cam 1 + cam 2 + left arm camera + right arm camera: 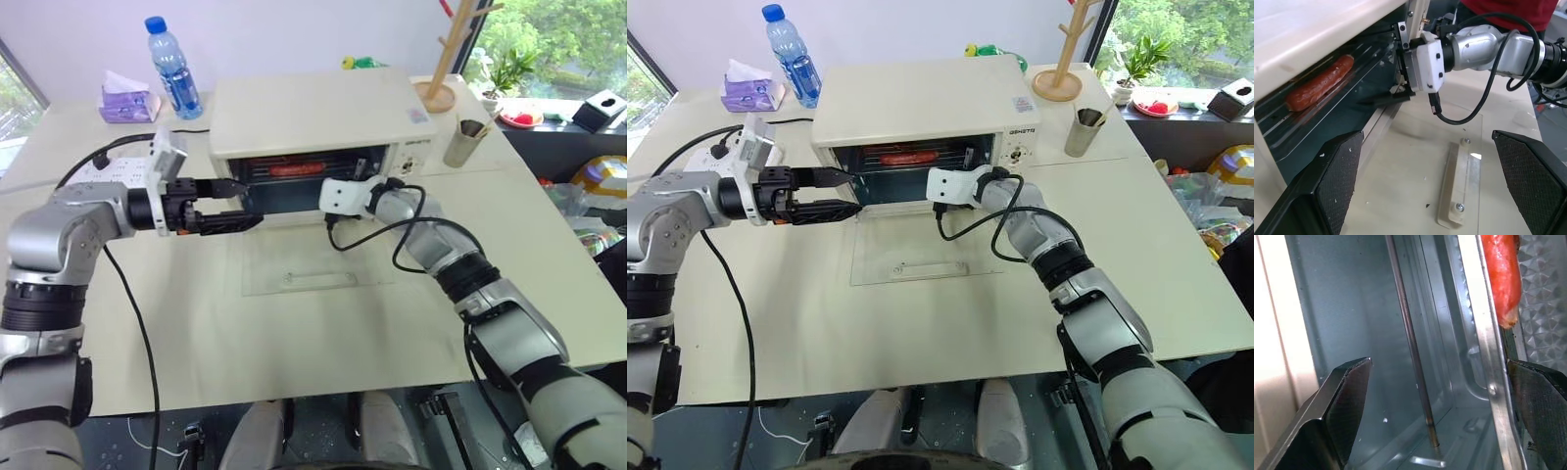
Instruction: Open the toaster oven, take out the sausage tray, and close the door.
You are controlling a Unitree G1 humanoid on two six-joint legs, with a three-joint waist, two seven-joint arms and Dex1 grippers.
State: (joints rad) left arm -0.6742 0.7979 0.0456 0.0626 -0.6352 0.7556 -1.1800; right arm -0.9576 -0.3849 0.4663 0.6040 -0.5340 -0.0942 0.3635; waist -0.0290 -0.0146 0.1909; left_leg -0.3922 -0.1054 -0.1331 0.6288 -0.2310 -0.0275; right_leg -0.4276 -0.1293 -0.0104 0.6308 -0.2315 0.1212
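Note:
My gripper will slide the sausage tray out and leave the metal rod (1413,342) behind when it pulls, because a clear gap lies between the tray's rim (1492,357) and the rod beneath.
The cream-white toaster oven (313,113) stands at the back of the table. Its glass door (265,269) lies flat on the tabletop, bar handle (1459,188) facing me. Inside, the sausage tray (1488,357) holds reddish sausages (1320,83) on a rack. My right gripper (1440,363) reaches into the oven mouth, open, with the tray's shiny rim between its fingers, close to the sausages. My left gripper (245,203) hovers open and empty at the left end of the oven mouth, pointing right.
A water bottle (174,69) and tissue pack (127,98) stand back left beside a power strip (118,168). A wooden mug tree (441,69) and metal cup (465,142) are right of the oven. A person in red (1508,10) stands beyond.

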